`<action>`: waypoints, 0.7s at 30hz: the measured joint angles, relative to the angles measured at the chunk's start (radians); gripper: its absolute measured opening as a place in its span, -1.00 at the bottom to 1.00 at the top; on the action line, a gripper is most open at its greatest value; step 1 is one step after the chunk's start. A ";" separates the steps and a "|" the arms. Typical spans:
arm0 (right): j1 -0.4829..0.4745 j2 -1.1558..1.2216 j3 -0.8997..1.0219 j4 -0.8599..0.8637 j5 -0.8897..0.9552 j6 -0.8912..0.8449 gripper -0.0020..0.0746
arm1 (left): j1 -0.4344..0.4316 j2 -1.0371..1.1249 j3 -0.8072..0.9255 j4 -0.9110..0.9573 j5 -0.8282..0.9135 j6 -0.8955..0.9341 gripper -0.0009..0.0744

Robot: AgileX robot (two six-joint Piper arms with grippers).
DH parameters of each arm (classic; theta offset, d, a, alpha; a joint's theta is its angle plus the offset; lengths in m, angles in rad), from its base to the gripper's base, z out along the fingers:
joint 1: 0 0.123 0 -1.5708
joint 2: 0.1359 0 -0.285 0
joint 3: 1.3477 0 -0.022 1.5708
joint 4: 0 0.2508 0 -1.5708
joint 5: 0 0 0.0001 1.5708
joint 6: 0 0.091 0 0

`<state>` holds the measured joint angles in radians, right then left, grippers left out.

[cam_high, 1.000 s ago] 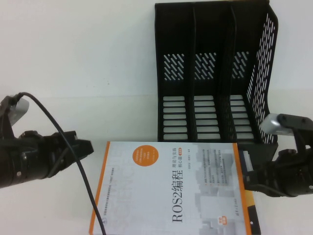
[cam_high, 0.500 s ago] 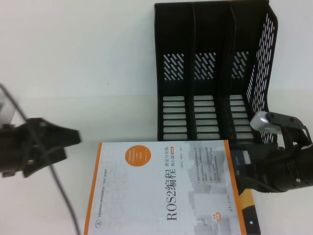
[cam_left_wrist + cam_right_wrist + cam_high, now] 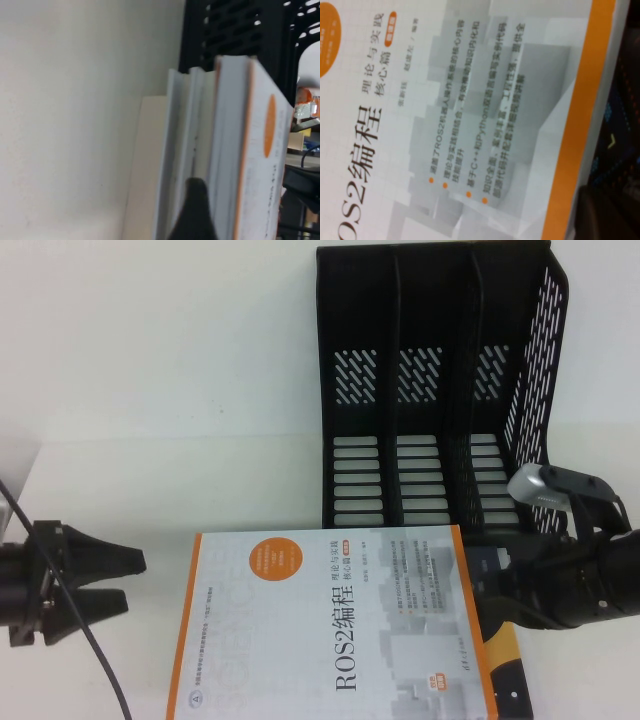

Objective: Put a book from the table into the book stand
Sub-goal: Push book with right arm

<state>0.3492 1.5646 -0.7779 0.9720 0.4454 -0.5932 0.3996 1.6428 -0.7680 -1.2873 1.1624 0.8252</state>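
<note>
My left gripper is going to lift the white book point(image 3: 325, 630). The book has a broad cover over a slim side point(image 3: 231, 125), so it will bend upward at the gripped edge as it is lifted.
A white book with an orange spine point(image 3: 330, 630) lies on top of a stack at the table's front, below the black three-slot book stand point(image 3: 440, 390). A dark book with an orange corner point(image 3: 508, 660) shows under its right edge. My left gripper point(image 3: 135, 582) is open and empty, just left of the book and apart from it. In the left wrist view one fingertip point(image 3: 196, 200) points at the stack's page edges point(image 3: 185, 150). My right gripper point(image 3: 488, 592) is at the book's right edge. The right wrist view shows the cover point(image 3: 470, 115) close up.
The stand's perforated right wall point(image 3: 535, 390) rises just behind my right arm. A black cable point(image 3: 100, 670) trails from my left arm along the front left. White table point(image 3: 160, 390) lies to the left of the stand.
The top book has slid left, baring more of the dark book beneath. My right gripper has moved left with it. My left gripper has drawn back to the left.
</note>
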 joint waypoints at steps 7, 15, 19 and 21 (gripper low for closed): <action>0.000 0.002 0.000 0.021 0.000 -0.022 -0.95 | -0.081 0.072 -0.002 -0.030 -0.005 0.005 0.74; 0.000 0.003 0.000 0.026 0.000 -0.033 -0.95 | -0.174 0.084 -0.004 -0.028 -0.007 0.005 0.82; 0.000 0.005 0.000 0.027 0.002 -0.033 -0.95 | -0.178 0.084 -0.004 -0.030 -0.008 0.007 0.82; 0.000 0.005 0.000 0.030 0.003 -0.033 -0.95 | -0.181 0.086 -0.004 -0.030 -0.016 0.007 0.82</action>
<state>0.3492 1.5692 -0.7779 1.0020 0.4482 -0.6263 0.2188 1.7286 -0.7715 -1.3172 1.1467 0.8320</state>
